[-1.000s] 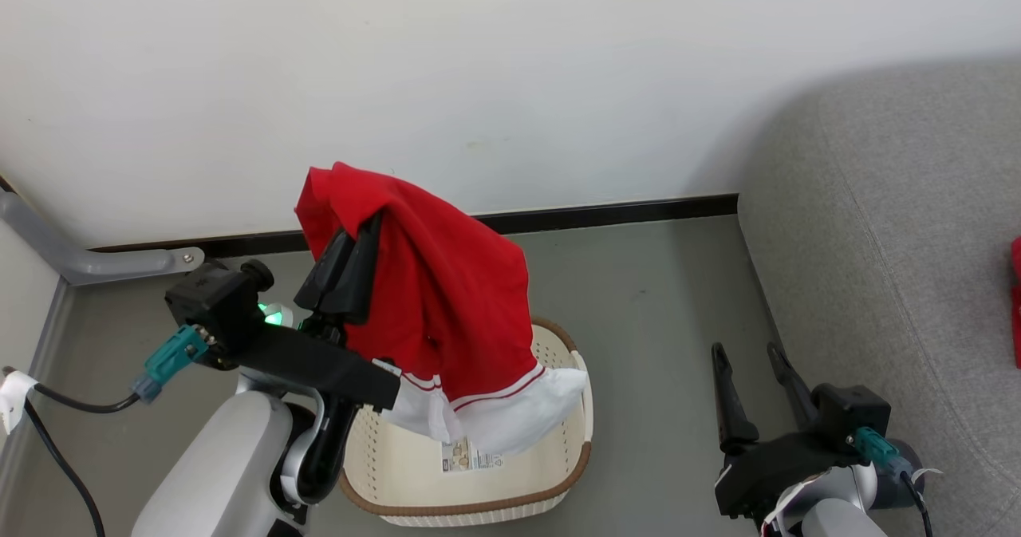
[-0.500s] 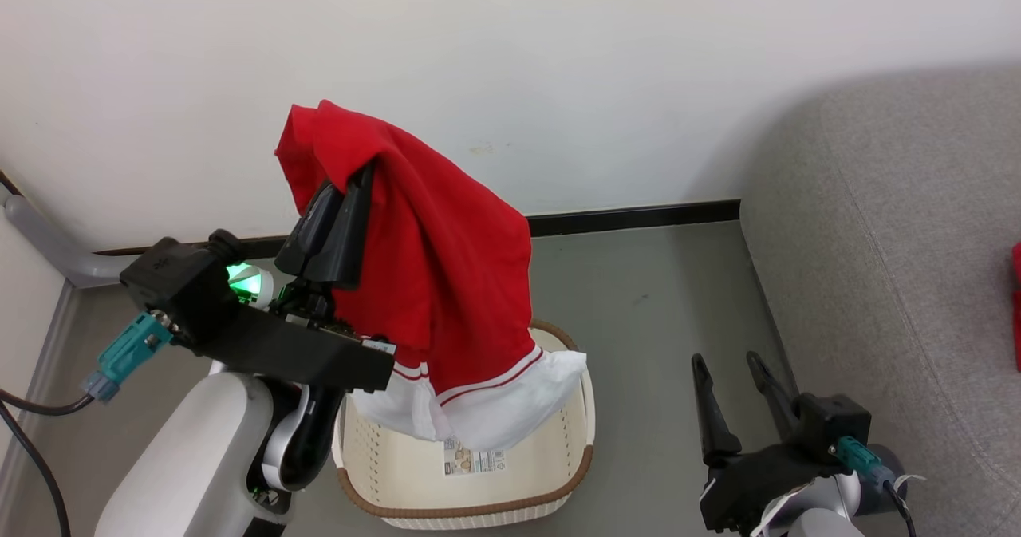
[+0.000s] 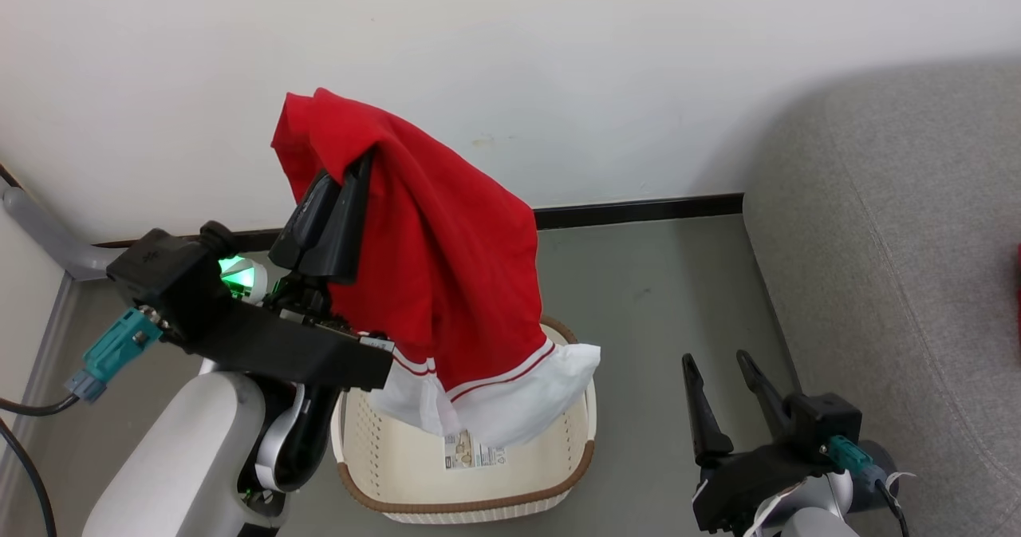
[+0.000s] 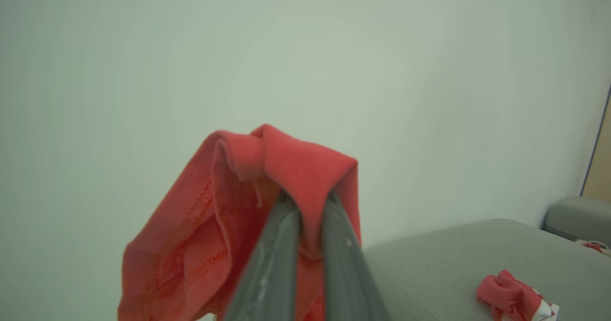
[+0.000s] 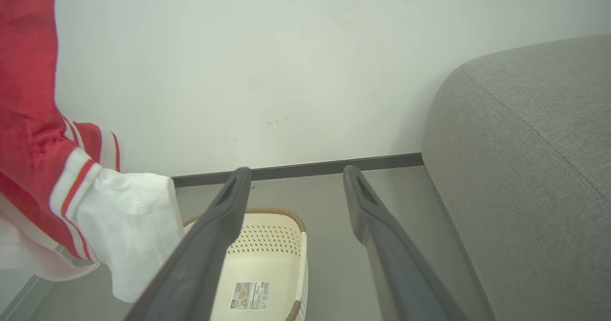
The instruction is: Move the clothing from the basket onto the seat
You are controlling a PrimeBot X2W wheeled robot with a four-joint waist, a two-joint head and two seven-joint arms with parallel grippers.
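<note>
The clothing's top edge [image 3: 330, 125] hangs limply over my left gripper, so the clothing will sag and fold over itself when I lower it onto the seat.
My left gripper [image 3: 363, 162] is shut on the clothing [image 3: 447, 266], a bright red garment with white trim, and holds it up above the basket [image 3: 471, 507]. The white hem hangs over the basket's inside, where a label sticker shows on the bottom. In the left wrist view the red fabric [image 4: 229, 225] is pinched between the two fingers of that gripper [image 4: 308, 199]. My right gripper [image 3: 715, 357] is open and empty, in the air above the floor between the basket and the grey seat [image 3: 893, 242]. The right wrist view shows that gripper [image 5: 297, 170], the basket [image 5: 267, 235] and the hanging garment [image 5: 33, 144].
Another red garment [image 4: 513, 297] lies crumpled on the seat [image 4: 453, 249]. A white wall with a dark baseboard [image 3: 638, 210] runs behind the basket. A grey rail [image 3: 40, 242] and a cable are at the far left. Grey floor [image 3: 638, 298] separates basket and seat [image 5: 525, 144].
My left gripper has lifted the red garment a little higher above the basket, and the hem has swung slightly right. The head view has hardly shifted. The right gripper stays open.
</note>
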